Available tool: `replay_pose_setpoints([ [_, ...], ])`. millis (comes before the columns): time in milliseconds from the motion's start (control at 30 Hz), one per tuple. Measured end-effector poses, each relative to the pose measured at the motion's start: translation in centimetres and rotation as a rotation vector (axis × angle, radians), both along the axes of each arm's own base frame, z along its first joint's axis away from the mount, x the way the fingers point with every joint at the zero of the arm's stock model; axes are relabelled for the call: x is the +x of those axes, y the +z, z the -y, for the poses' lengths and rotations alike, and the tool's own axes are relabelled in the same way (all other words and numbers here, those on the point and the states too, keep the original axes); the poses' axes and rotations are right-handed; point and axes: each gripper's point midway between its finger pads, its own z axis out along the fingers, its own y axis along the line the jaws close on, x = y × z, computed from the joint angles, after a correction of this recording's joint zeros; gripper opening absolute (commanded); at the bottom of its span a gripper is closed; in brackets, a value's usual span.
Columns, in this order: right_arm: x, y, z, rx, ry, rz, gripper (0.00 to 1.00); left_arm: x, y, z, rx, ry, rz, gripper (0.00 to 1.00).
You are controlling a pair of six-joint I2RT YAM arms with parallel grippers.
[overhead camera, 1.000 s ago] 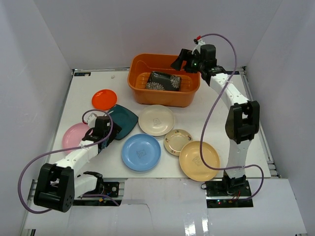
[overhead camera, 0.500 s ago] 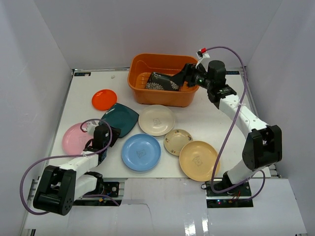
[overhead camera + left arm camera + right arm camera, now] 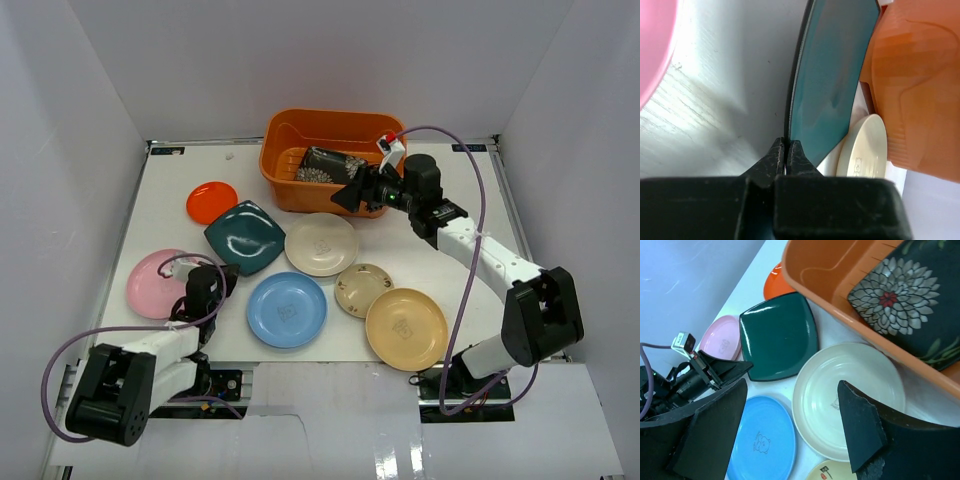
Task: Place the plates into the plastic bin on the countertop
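The black flower plate (image 3: 330, 166) already lies across the bottom of the bin. I expect the dark teal square plate (image 3: 245, 237) to come to rest overlapping it when I lower the teal plate in.
The orange plastic bin (image 3: 300, 130) stands at the back of the countertop (image 3: 180, 175) with the black flower plate (image 3: 335, 165) inside. My left gripper (image 3: 788, 145) is shut on the near corner rim of the dark teal square plate (image 3: 243, 237). In front of the bin, my right gripper (image 3: 790, 390) hangs open above the cream plate (image 3: 321, 244), nothing between its fingers. Orange-red (image 3: 211, 202), pink (image 3: 150, 283), blue (image 3: 287, 309), small beige (image 3: 362, 289) and tan-yellow (image 3: 406, 328) plates lie flat on the countertop.
White walls close in the left, back and right sides. The right arm's purple cable (image 3: 470, 180) loops over the right half. The plates lie close together, the blue one just right of the left gripper.
The left gripper drew back toward the near edge and closed on the teal plate's corner. The right gripper swung from the bin's right rim down and left, over the cream plate.
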Motion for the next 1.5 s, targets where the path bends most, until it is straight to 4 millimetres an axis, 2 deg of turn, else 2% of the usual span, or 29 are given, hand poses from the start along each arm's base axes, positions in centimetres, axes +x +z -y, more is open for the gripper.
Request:
replay_pose_setpoints([
  [200,-2.2,0.8,-1.1,0.01,0.039,0.024,0.79,-0.9,1.5,-0.5,0.045,-0.01,0.037,0.0],
  [300,-3.1,0.1,-1.7,0.003,0.059,0.01,0.8,-1.5,2.1,-0.9,0.071,-0.009,0.049,0.0],
  [367,-3.6,-0.6,-2.5,-0.003,0.079,-0.007,0.84,-1.8,2.4,-1.2,0.085,-0.007,0.052,0.0],
  [433,-4.5,-1.7,-4.1,-0.014,0.122,-0.027,0.88,-2.2,2.4,-1.4,0.097,-0.005,0.046,0.0],
  [600,-6.4,-6.3,-8.7,-0.04,0.257,-0.14,0.98,-2.4,3.3,-1.6,0.116,-0.01,0.044,0.0],
  [700,-5.7,-8.6,-10.5,-0.038,0.297,-0.213,0.98,-2.3,4.4,-1.7,0.134,-0.014,0.055,0.0],
  [867,-3.7,-10.4,-13.0,-0.018,0.321,-0.256,0.97,-2.4,5.3,-1.8,0.16,-0.02,0.061,0.0],
  [1033,-2.8,-10.8,-14.8,-0.008,0.331,-0.252,0.96,-2.6,5.9,-2.0,0.18,-0.022,0.057,0.0],
  [1300,-2.2,-10.7,-16.5,0.0,0.321,-0.236,0.95,-2.0,9.2,-2.0,0.186,-0.025,0.12,0.0],
  [1500,-2.1,-12.5,-17.0,-0.008,0.306,-0.261,0.94,-2.3,11.2,-1.5,0.169,-0.047,0.155,0.0],
])
